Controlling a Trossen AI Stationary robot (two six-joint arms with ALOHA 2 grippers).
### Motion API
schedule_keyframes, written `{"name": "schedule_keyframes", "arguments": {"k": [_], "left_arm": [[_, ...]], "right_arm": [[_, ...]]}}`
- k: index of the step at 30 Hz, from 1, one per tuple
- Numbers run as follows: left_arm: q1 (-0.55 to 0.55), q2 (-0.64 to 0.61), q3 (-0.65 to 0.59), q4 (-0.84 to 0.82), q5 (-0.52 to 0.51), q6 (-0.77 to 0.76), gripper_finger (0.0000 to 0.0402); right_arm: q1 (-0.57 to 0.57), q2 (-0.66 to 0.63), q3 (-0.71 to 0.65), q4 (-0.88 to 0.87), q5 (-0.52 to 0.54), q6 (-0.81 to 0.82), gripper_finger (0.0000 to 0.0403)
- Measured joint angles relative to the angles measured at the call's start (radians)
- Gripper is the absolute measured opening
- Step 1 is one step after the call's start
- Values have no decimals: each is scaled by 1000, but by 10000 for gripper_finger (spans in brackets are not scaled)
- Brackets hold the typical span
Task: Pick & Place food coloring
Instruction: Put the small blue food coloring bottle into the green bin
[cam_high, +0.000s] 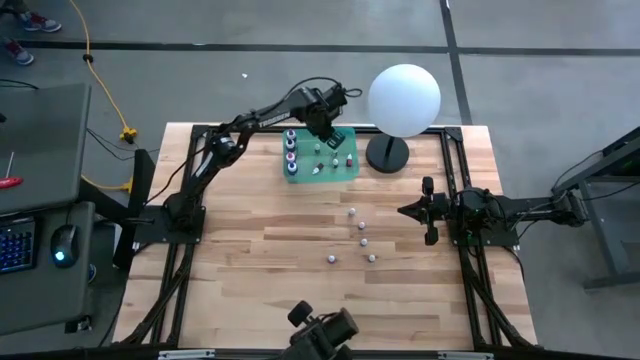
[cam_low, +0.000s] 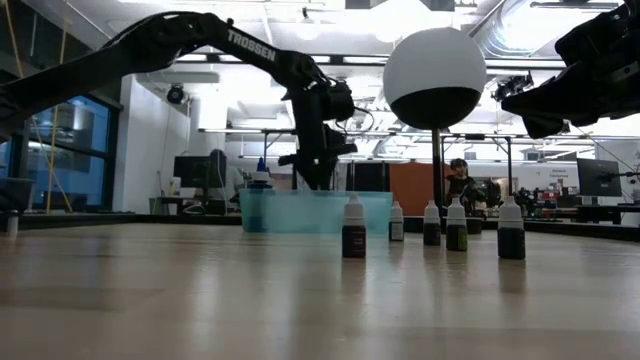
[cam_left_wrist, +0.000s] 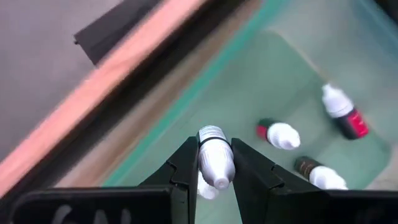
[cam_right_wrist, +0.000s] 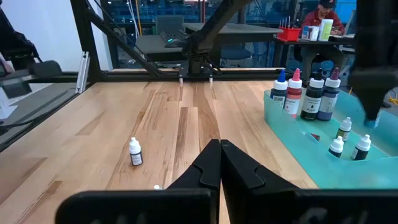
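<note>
My left gripper is holding the small bottle (cam_left_wrist: 216, 163) cap up over an open part of the bottom of the green tray (cam_left_wrist: 233, 121). It should keep going down until the bottle's base touches that bottom, then let go.
My left gripper (cam_left_wrist: 214, 149) hangs over the far part of the green tray (cam_high: 345, 172), shut on a small white-capped food coloring bottle (cam_left_wrist: 215, 163). In the tray, larger bottles (cam_high: 291, 150) stand along its left side and small ones (cam_left_wrist: 283, 134) lie or stand on its floor. Several small bottles (cam_high: 362, 227) stand upright on the wood in front of the tray, and they also line up in the low view (cam_low: 353, 228). My right gripper (cam_right_wrist: 219, 158) rests shut at the table's right side (cam_high: 408, 210), touching nothing. My left gripper pinches the small bottle (cam_left_wrist: 214, 144) between its two fingers, one finger (cam_left_wrist: 188, 163) on each side. The fingers come from above, slanting steeply down into the tray. Whether the bottle touches the tray floor I cannot tell.
A big white sphere on a black stand (cam_high: 403, 98) rises just right of the tray. Dark frame rails (cam_high: 455, 170) run along the table's edges. Bare wood (cam_high: 260, 250) lies near and left of the loose bottles.
</note>
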Motion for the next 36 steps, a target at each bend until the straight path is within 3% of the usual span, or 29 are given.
{"name": "schedule_keyframes", "arguments": {"k": [29, 36], "left_arm": [[-20, 42, -2, 16, 63, -3, 68], [-20, 42, -2, 15, 49, -3, 104]], "right_arm": [[0, 0, 0, 0, 0, 0, 0], [0, 0, 0, 0, 0, 0, 0]]}}
